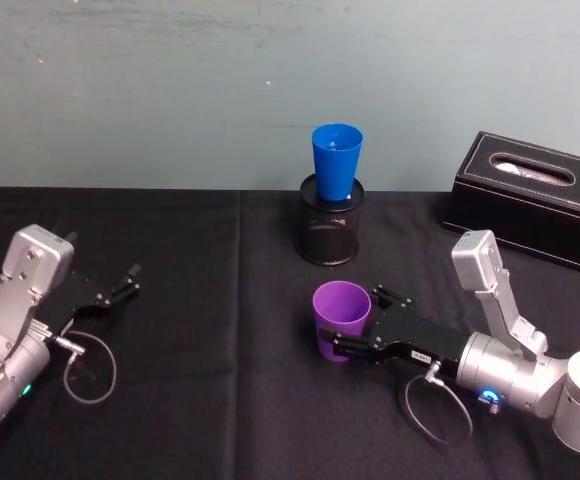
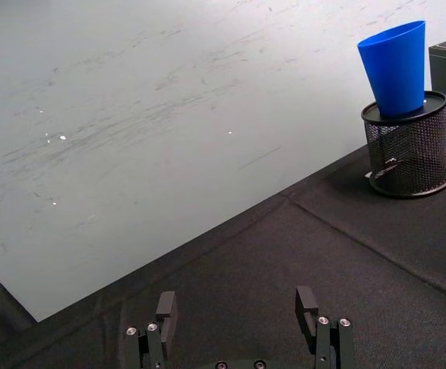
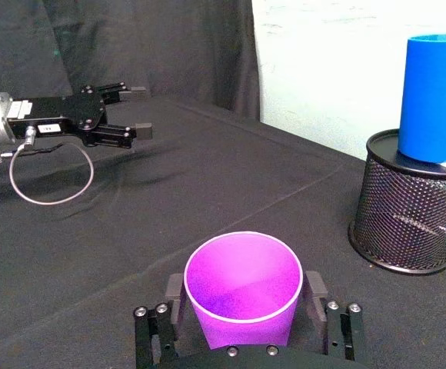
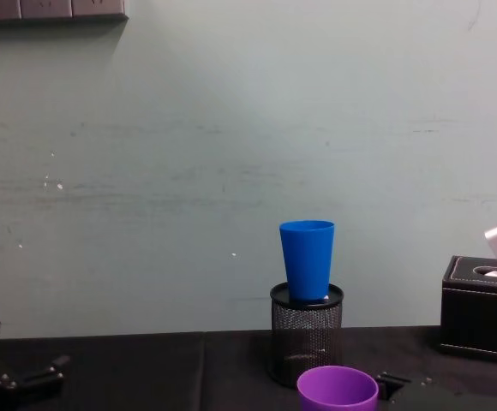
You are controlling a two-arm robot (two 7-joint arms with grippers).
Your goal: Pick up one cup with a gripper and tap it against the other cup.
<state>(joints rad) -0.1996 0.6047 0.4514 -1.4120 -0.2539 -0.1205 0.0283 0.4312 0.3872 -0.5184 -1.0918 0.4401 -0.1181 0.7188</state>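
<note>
My gripper will tap the blue cup (image 4: pixel 308 259) with the purple cup, and the blue cup should stay standing because its base sits flat on the holder's solid top (image 4: pixel 307 299).
The purple cup (image 1: pixel 341 318) (image 3: pixel 242 288) (image 4: pixel 338 390) stands upright on the black tablecloth, right of centre. My right gripper (image 1: pixel 358 320) (image 3: pixel 244 288) straddles it, one finger on each side, open wide and close to its walls. Beyond it, the blue cup (image 1: pixel 337 158) (image 3: pixel 437 96) (image 4: pixel 308 259) stands upright on the flat, closed top of an upturned black mesh holder (image 1: pixel 331 230) (image 3: pixel 411 204). My left gripper (image 1: pixel 128 283) (image 2: pixel 236 304) rests open and empty over the cloth at the left, far from both cups.
A black tissue box (image 1: pixel 530 195) (image 4: pixel 480 312) stands at the back right by the wall. A pale wall (image 1: pixel 170 90) closes off the table's far edge. Bare black cloth (image 1: pixel 210 400) stretches between the two arms.
</note>
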